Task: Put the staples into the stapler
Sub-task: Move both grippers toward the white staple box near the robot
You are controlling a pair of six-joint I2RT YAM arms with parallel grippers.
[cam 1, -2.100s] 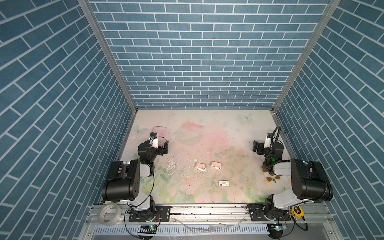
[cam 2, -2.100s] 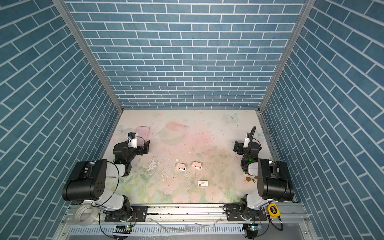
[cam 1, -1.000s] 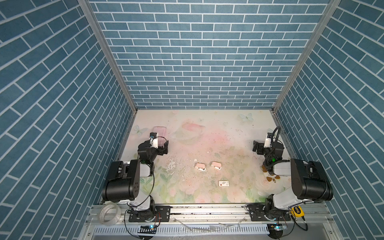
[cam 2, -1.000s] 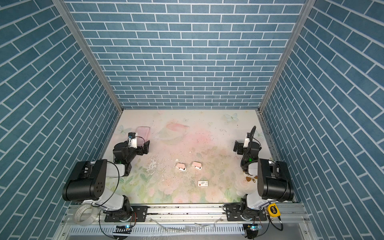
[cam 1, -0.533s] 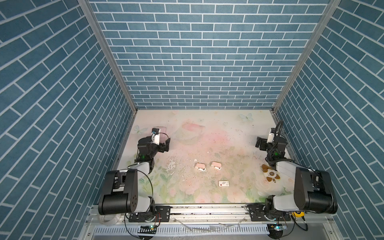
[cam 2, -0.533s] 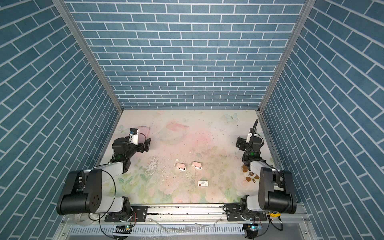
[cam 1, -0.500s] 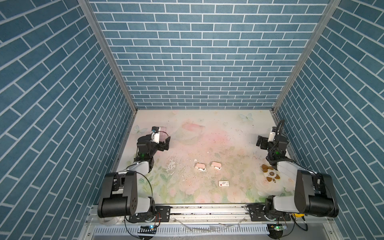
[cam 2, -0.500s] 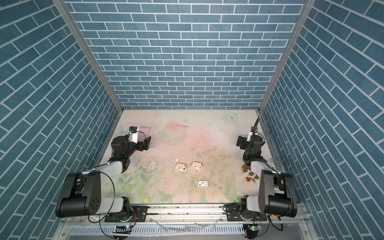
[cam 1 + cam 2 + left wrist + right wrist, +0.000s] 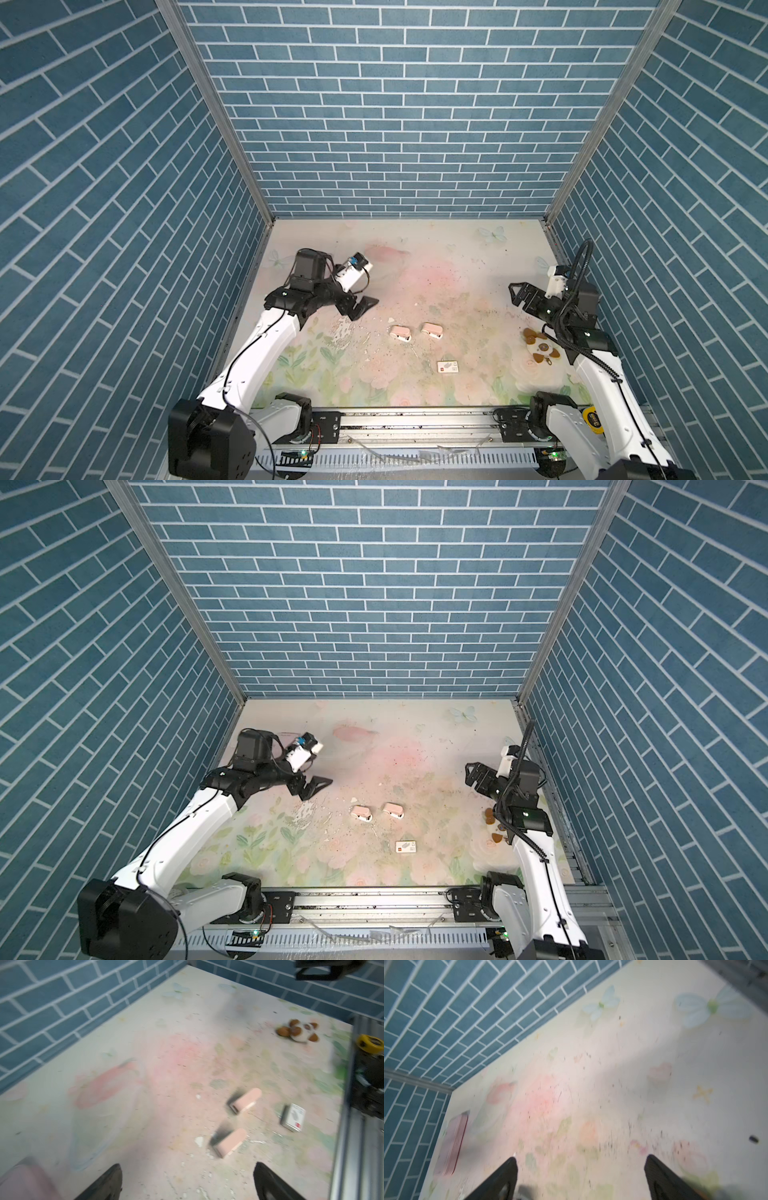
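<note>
My left gripper is to steady the white card sleeve (image 9: 448, 366) at its red-square end (image 9: 441, 369) before my right gripper takes the other end, because the sleeve lies loose near the front rail.
Two small pink staplers lie side by side mid-table, one (image 9: 401, 332) (image 9: 360, 811) (image 9: 229, 1142) to the left of its twin (image 9: 432, 330) (image 9: 392, 809) (image 9: 246, 1101). I cannot make out the staples in any view. My left gripper (image 9: 361, 307) (image 9: 316, 787) (image 9: 187, 1167) hovers left of the staplers and somewhat farther back, open and empty. My right gripper (image 9: 517, 293) (image 9: 473, 773) (image 9: 581, 1159) hangs at the right side, well clear of them, also open with nothing between its fingers.
A small white box with a red square (image 9: 448, 366) (image 9: 294, 1118) lies nearer the front. A brown-and-white charm (image 9: 540, 347) (image 9: 297, 1031) sits under the right arm. A pink flat case (image 9: 453, 1145) rests by the left wall. The metal rail (image 9: 415, 419) borders the front.
Both arms have unfolded from their tucked pose. The left gripper has swung out over the table toward its middle, while the right one has stayed at the right side. The things on the table have not moved.
</note>
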